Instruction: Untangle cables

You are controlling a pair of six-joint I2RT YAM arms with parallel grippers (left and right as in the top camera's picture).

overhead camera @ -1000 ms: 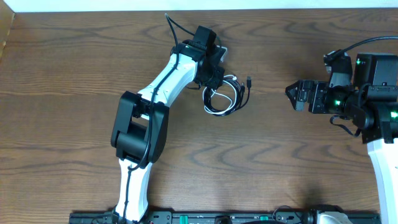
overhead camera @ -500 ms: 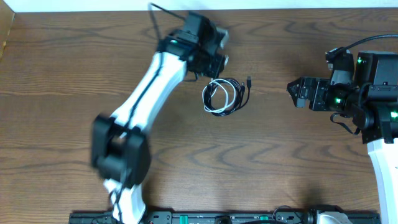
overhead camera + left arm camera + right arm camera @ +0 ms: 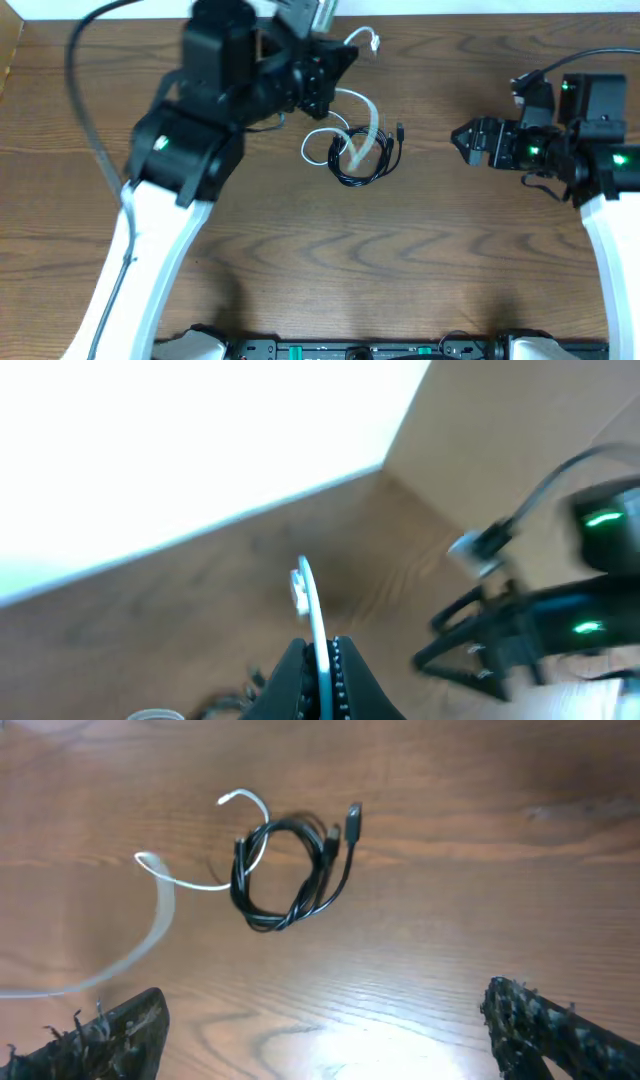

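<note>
I should hold the coil's edge (image 3: 389, 156) with my right gripper while my left gripper pulls the white cable clear, because the white cable's loop (image 3: 351, 148) lies across the black coil.
My left gripper (image 3: 343, 58) is raised high over the table's back edge and shut on the thin white cable (image 3: 368, 112). In the left wrist view the white cable (image 3: 313, 615) stands up between the closed jaws of the left gripper (image 3: 322, 665), its plug end on top. From there it trails down to a white loop (image 3: 318, 150) still lying across the black cable coil (image 3: 368, 158) on the table. The right wrist view has the black coil (image 3: 290, 870) and white strand (image 3: 165, 910) ahead of my right gripper (image 3: 325, 1040), which is open and empty. Overhead, the right gripper (image 3: 462, 140) sits right of the coil, apart from it.
A wooden table (image 3: 420, 250) carries the cables. The raised left arm (image 3: 200, 130) covers the back left. A thick black cord (image 3: 85, 90) arcs from it. The right arm's body (image 3: 590, 140) stands at the right edge.
The left gripper shut on the white cable and rose sharply, drawing part of the white cable up and out of the coil. The right gripper edged slightly left.
</note>
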